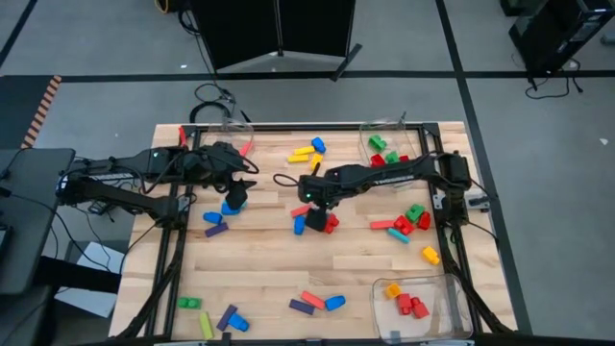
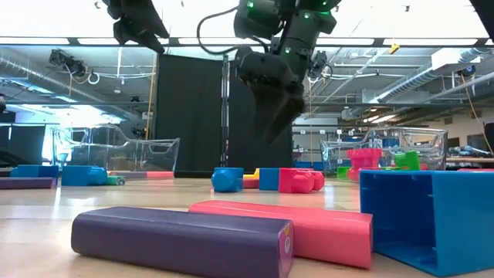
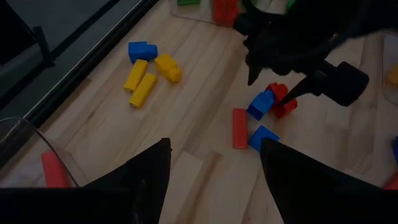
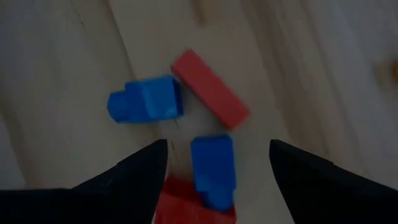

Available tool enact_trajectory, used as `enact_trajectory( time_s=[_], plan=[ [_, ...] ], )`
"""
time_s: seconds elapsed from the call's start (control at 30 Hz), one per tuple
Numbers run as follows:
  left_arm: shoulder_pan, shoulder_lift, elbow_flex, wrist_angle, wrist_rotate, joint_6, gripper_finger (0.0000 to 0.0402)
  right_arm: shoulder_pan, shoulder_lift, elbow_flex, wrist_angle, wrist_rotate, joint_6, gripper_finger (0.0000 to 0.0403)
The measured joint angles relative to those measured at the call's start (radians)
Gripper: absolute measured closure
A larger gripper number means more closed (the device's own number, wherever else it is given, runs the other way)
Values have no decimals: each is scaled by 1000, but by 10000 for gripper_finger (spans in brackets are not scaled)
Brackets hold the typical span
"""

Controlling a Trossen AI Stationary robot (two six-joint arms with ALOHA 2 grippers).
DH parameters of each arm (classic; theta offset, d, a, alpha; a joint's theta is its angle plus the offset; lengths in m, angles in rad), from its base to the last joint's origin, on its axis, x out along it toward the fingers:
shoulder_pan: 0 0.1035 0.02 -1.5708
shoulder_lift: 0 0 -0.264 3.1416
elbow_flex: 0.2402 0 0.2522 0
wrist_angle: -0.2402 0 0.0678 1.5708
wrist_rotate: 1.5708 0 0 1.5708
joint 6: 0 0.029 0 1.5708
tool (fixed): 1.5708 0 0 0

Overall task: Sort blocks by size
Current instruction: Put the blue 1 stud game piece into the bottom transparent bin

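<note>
The blue block [image 4: 213,163] against the red one lies lengthwise below the gap between the open fingers of my right gripper. I should go on moving down until they close on its long sides [image 4: 214,174].
Blocks lie scattered over the wooden table [image 1: 259,269]. My right gripper [image 1: 309,207] hangs open above a cluster at mid-table: a blue block [image 4: 212,165] partly on a red one [image 4: 186,202], a blue block with a stub [image 4: 146,99] and a red bar [image 4: 210,88]. In the right wrist view the first blue block shows in the gap between the fingers. In the low view the right gripper [image 2: 279,127] is well clear of the blocks. My left gripper [image 3: 214,146] is open and holds nothing, raised above a blue block [image 1: 231,206] left of centre.
Clear bins stand at the far left [image 1: 226,130], far right [image 1: 384,139] with red and green blocks, and near right [image 1: 428,298] with red and orange ones. Yellow and blue blocks [image 1: 307,152] lie at the far middle; others lie along the near edge [image 1: 312,303] and right side [image 1: 404,226].
</note>
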Motion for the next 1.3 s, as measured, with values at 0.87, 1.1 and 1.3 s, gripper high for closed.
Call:
enact_trajectory(
  time_s=[0.87,1.1,1.3],
  plan=[
    [-3,0,0,4,2,-1,149,6,187,0,-11,-49,-103,195],
    [-3,0,0,10,2,2,149,7,147,-8,-24,-50,-94,263],
    [-3,0,0,57,3,1,149,-14,9,-8,-123,-24,-10,263]
  ],
)
